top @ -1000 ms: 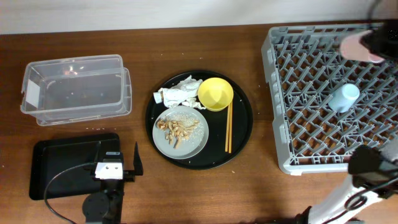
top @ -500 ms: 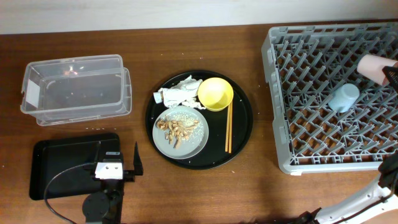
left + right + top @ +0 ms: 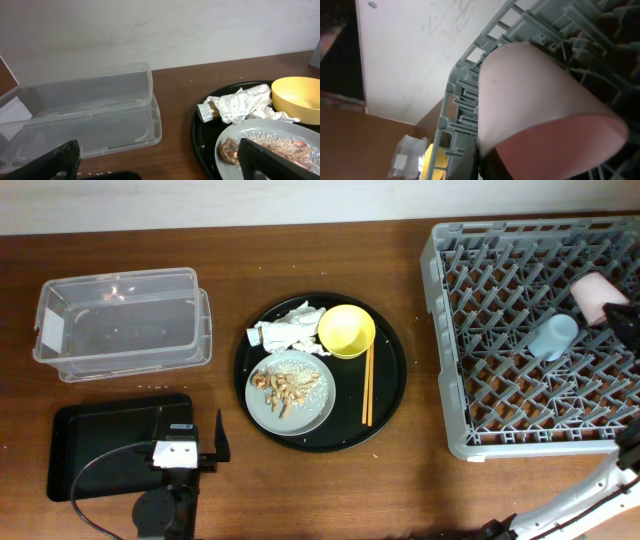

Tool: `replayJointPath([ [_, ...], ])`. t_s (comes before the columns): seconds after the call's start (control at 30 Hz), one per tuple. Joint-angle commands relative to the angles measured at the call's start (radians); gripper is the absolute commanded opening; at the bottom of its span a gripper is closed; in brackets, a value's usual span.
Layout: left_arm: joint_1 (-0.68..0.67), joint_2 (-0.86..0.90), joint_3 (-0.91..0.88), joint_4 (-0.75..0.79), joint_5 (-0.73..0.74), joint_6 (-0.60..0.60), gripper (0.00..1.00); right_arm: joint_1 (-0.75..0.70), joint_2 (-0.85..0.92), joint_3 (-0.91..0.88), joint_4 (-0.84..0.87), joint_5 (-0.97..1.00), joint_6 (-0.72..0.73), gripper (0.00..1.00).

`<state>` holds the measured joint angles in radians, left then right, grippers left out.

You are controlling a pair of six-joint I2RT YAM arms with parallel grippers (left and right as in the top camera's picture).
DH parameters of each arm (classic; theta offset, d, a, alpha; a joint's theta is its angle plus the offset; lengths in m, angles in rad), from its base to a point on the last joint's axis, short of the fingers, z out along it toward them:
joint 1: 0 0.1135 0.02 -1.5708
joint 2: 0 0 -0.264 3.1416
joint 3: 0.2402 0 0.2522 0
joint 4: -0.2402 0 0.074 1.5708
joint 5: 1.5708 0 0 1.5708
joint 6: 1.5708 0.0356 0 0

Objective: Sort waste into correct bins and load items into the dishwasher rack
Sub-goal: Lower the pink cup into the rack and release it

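Observation:
The pink cup (image 3: 594, 293) lies slanted across the rack's wires, so next I regrip it with my right gripper and move it over beside the rack's side edge.
My right gripper (image 3: 620, 315) is shut on the pink cup (image 3: 594, 294) over the right side of the grey dishwasher rack (image 3: 470, 330). The cup fills the right wrist view (image 3: 535, 95), tilted against the rack's pegs, and only a dark finger (image 3: 492, 162) shows below it. A light-blue cup (image 3: 553, 336) lies in the rack. The grey plate (image 3: 315, 405) holds rice grains and food scraps (image 3: 283, 384). It sits beside the yellow bowl (image 3: 346, 331), white napkins (image 3: 290, 328), a brownish wrapper scrap (image 3: 209, 111) and chopsticks (image 3: 366, 385). My left gripper (image 3: 160, 167) is open and empty near the black tray (image 3: 100, 450).
The plate, bowl, napkins and chopsticks all rest on a large round black tray (image 3: 390, 405) at the table's middle. The clear tub (image 3: 120, 325) stands at the back left, also seen in the left wrist view (image 3: 85, 110). A wall runs behind the table.
My right gripper has carried the pink cup from the rack's back right corner toward the front and lower, near the light-blue cup. The left arm has not moved.

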<state>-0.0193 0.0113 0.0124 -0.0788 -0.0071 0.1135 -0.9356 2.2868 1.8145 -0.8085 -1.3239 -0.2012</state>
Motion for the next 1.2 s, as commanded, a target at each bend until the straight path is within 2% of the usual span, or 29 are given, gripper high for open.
replayJointPath([
  [0.0, 0.001, -0.003, -0.004, -0.005, 0.004, 0.016, 0.99, -0.061, 0.008, -0.004, -0.037, 0.032, 0.024, 0.04],
  [0.1, 0.001, -0.003, -0.004, -0.005, 0.004, 0.016, 0.99, -0.094, -0.013, -0.002, -0.102, 0.098, 0.027, 0.04],
  [0.13, 0.001, -0.003, -0.004, -0.005, 0.004, 0.016, 0.99, -0.098, -0.040, -0.002, -0.134, 0.155, 0.040, 0.13],
  [0.17, 0.001, -0.003, -0.004, -0.005, 0.004, 0.016, 1.00, -0.099, -0.074, -0.002, -0.132, 0.200, 0.118, 0.16],
  [0.23, 0.001, -0.003, -0.004, -0.005, 0.004, 0.016, 0.99, -0.099, -0.161, -0.002, -0.144, 0.299, 0.206, 0.16],
  [0.33, 0.001, -0.003, -0.004, -0.005, 0.004, 0.016, 0.99, -0.092, -0.337, -0.002, -0.156, 0.365, 0.221, 0.16],
  [0.4, 0.001, -0.003, -0.004, -0.005, 0.004, 0.016, 0.99, -0.043, -0.367, -0.002, -0.128, 0.417, 0.218, 0.21],
  [0.5, 0.001, -0.003, -0.004, -0.005, 0.004, 0.016, 0.99, 0.118, -0.359, -0.003, -0.075, 0.896, 0.232, 0.28],
  [0.57, 0.001, -0.003, -0.004, -0.005, 0.004, 0.016, 0.99, 0.295, -0.356, -0.003, 0.002, 1.245, 0.240, 0.29],
  [0.6, 0.001, -0.003, -0.004, -0.005, 0.004, 0.016, 0.99, 0.352, -0.356, -0.003, 0.020, 1.415, 0.240, 0.33],
  [0.63, 0.001, -0.003, -0.004, -0.005, 0.004, 0.016, 0.99, 0.399, -0.354, -0.003, 0.044, 1.568, 0.240, 0.43],
  [0.7, 0.001, -0.003, -0.004, -0.005, 0.004, 0.016, 0.99, 0.437, -0.341, -0.003, 0.092, 1.722, 0.232, 0.59],
  [0.77, 0.001, -0.003, -0.004, -0.005, 0.004, 0.016, 1.00, 0.446, -0.298, -0.003, 0.104, 1.775, 0.138, 0.59],
  [0.83, 0.001, -0.003, -0.004, -0.005, 0.004, 0.016, 0.99, 0.443, -0.267, -0.005, 0.090, 1.822, 0.137, 0.59],
  [1.17, 0.001, -0.003, -0.004, -0.005, 0.004, 0.016, 0.99, 0.402, -0.216, -0.005, 0.033, 1.754, 0.074, 0.59],
])
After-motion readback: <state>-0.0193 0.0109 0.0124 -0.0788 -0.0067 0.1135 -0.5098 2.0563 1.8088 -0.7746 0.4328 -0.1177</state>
